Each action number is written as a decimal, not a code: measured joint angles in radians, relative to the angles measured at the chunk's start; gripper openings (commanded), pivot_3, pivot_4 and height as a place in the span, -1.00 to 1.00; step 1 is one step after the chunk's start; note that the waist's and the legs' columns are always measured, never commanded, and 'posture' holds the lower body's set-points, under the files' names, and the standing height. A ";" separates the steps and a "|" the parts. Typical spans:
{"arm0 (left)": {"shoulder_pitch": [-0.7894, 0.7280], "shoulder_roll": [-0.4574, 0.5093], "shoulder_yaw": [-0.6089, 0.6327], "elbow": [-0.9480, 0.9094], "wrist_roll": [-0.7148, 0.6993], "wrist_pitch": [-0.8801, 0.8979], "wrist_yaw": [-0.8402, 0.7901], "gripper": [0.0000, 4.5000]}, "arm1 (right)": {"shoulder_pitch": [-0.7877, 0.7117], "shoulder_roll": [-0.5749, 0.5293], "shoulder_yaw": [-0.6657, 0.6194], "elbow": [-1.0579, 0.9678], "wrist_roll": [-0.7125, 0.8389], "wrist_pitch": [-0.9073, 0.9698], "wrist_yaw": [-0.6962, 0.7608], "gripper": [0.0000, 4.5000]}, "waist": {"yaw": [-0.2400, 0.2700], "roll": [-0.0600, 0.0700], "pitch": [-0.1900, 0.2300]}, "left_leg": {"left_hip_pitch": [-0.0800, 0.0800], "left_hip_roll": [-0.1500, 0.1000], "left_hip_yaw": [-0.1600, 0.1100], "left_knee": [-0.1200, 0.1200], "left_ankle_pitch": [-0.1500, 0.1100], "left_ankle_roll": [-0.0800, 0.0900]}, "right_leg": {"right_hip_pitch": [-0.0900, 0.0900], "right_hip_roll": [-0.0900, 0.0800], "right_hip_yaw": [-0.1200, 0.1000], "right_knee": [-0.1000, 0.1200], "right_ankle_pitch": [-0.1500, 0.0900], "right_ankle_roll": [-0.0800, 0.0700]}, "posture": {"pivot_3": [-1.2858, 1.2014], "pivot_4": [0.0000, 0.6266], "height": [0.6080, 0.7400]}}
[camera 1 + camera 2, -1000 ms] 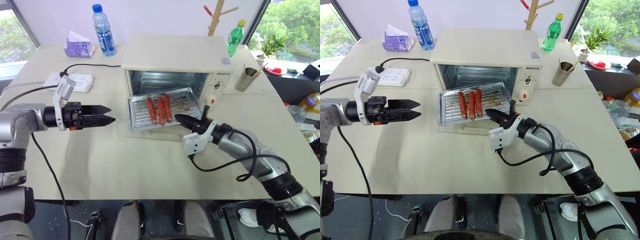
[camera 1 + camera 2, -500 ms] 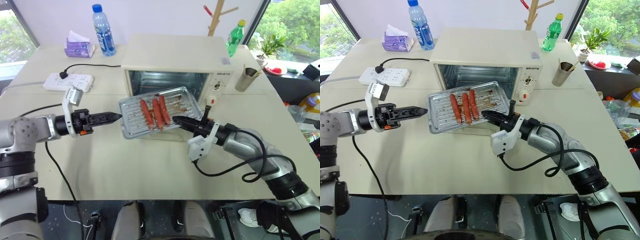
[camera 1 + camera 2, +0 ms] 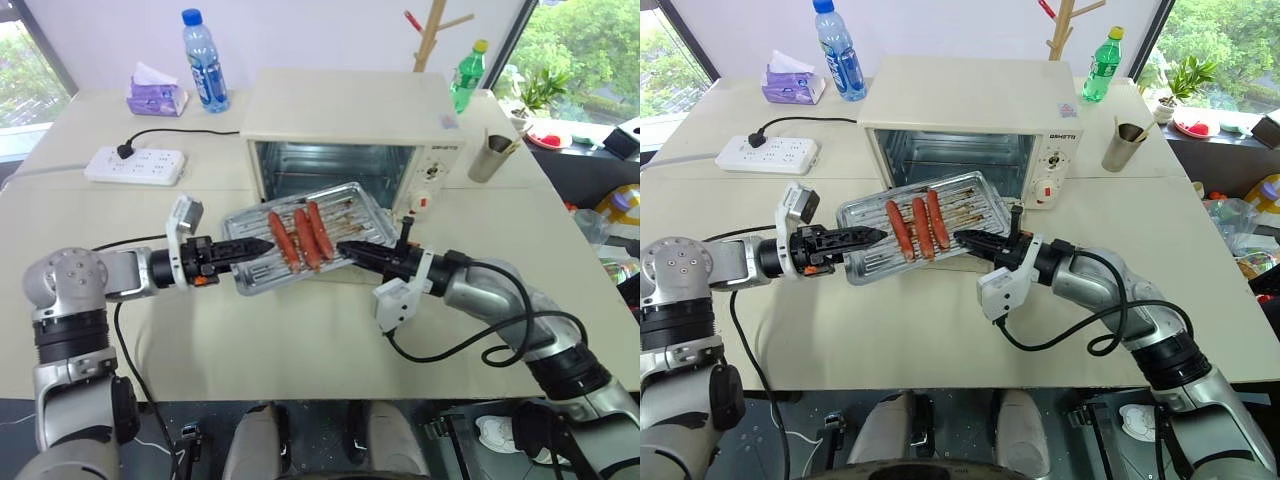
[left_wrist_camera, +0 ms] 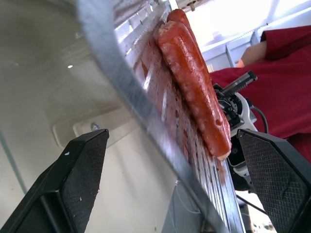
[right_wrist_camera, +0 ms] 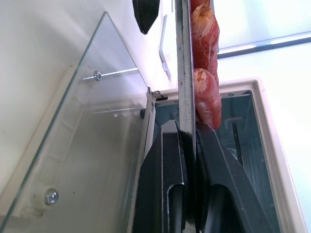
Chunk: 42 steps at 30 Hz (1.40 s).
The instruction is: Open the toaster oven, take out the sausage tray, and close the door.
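Observation:
The red sausages (image 3: 306, 240) will move around but stay on the tray when I carry it, because they lie loose inside the tray's raised rim (image 3: 277, 283).
The sausage tray (image 3: 352, 213), shiny ribbed metal with three red sausages (image 3: 299, 235), hangs tilted in front of the toaster oven (image 3: 350, 110). My right gripper (image 3: 350, 250) is shut on the tray's right rim; the right wrist view shows its fingers (image 5: 165, 160) pinching the metal edge. My left gripper (image 3: 255, 247) is open at the tray's left rim, and in the left wrist view its fingers (image 4: 73, 179) stand either side of that edge without closing. The door (image 5: 82, 160) lies open and flat under the tray.
Behind the oven's left stand a water bottle (image 3: 204, 58) and a tissue pack (image 3: 156, 92), with a power strip (image 3: 135, 165) nearer. A green bottle (image 3: 463, 75) and metal cup (image 3: 488, 152) stand right of the oven. A person in red (image 4: 286, 87) is at the table's near side, by my right arm.
My right gripper has drawn the tray out of the oven, leftward and toward me. My left gripper has rolled and moved right and down until its open fingers straddle the tray's left rim.

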<state>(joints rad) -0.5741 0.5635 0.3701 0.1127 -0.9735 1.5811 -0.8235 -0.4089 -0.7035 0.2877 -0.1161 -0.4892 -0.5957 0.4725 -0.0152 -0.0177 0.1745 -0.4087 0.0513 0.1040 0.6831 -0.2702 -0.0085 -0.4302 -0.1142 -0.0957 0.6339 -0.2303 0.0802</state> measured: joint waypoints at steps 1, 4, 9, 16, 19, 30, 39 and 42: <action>0.000 0.000 0.000 -0.002 -0.003 0.003 0.003 0.75 | 0.000 0.000 0.000 0.000 0.000 0.000 0.004 -1.00 | 0.000 0.000 0.000 | 0.000 0.000 0.000 0.000 0.000 0.000 | 0.000 0.000 0.000 0.000 0.000 0.000 | 0.03 -0.52 0.73; 0.000 0.000 0.001 -0.004 -0.017 0.005 0.010 0.18 | 0.000 0.001 0.000 0.000 -0.001 0.000 0.006 -1.00 | 0.000 0.000 0.000 | 0.000 0.000 0.000 0.000 0.000 0.000 | 0.000 0.000 0.000 0.000 0.000 0.000 | 0.03 -0.52 0.73; 0.000 0.001 0.007 0.004 -0.043 0.016 0.016 -0.96 | 0.000 0.000 0.000 0.002 -0.032 -0.002 0.007 -1.00 | 0.000 0.000 0.000 | 0.000 0.000 0.000 0.000 0.000 0.000 | 0.000 0.000 0.000 0.000 0.000 0.000 | 0.03 -0.52 0.73; 0.005 0.000 0.006 0.046 -0.082 0.026 0.040 -0.99 | 0.000 -0.003 -0.005 0.002 -0.050 -0.019 0.004 -1.00 | 0.000 0.000 0.000 | 0.000 0.000 0.000 0.000 0.000 0.000 | 0.000 0.000 0.000 0.000 0.000 0.000 | 0.03 -0.52 0.73; 0.014 -0.016 0.006 0.046 -0.092 0.026 0.064 -1.00 | 0.008 -0.015 -0.010 0.000 -0.038 -0.021 0.015 -0.66 | 0.000 0.000 0.000 | 0.001 0.000 0.000 0.000 0.000 0.000 | 0.001 0.000 0.000 0.000 0.000 0.000 | 0.03 -0.52 0.73; 0.069 -0.046 0.128 0.094 -0.175 0.026 0.216 -1.00 | 0.096 -0.079 -0.049 -0.031 0.054 0.004 0.089 0.65 | 0.000 -0.001 0.000 | 0.001 0.000 -0.002 0.000 0.000 0.000 | 0.001 -0.001 0.000 0.000 0.000 0.000 | 0.03 -0.52 0.73; 0.234 -0.128 0.367 0.061 -0.332 0.021 0.443 -1.00 | 0.197 -0.151 -0.184 -0.047 0.244 0.129 0.177 0.65 | 0.001 -0.001 0.000 | 0.002 0.000 -0.003 0.000 0.000 0.000 | 0.002 -0.002 0.000 0.000 0.000 0.000 | 0.03 -0.52 0.73; 0.341 -0.153 0.417 0.006 -0.437 -0.014 0.536 -1.00 | 0.212 -0.150 -0.215 -0.029 0.313 0.204 0.214 0.65 | 0.001 -0.001 0.000 | 0.002 0.001 -0.003 0.000 0.000 0.000 | 0.002 -0.003 0.000 0.000 0.000 0.000 | 0.03 -0.52 0.73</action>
<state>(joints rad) -0.2328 0.4104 0.7871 0.1188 -1.4108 1.5671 -0.2874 -0.1965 -0.8539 0.0730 -0.1452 -0.1759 -0.3913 0.6870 -0.0143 -0.0190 0.1742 -0.4070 0.0519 0.1010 0.6829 -0.2705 -0.0083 -0.4283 -0.1170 -0.0958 0.6338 -0.2301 0.0797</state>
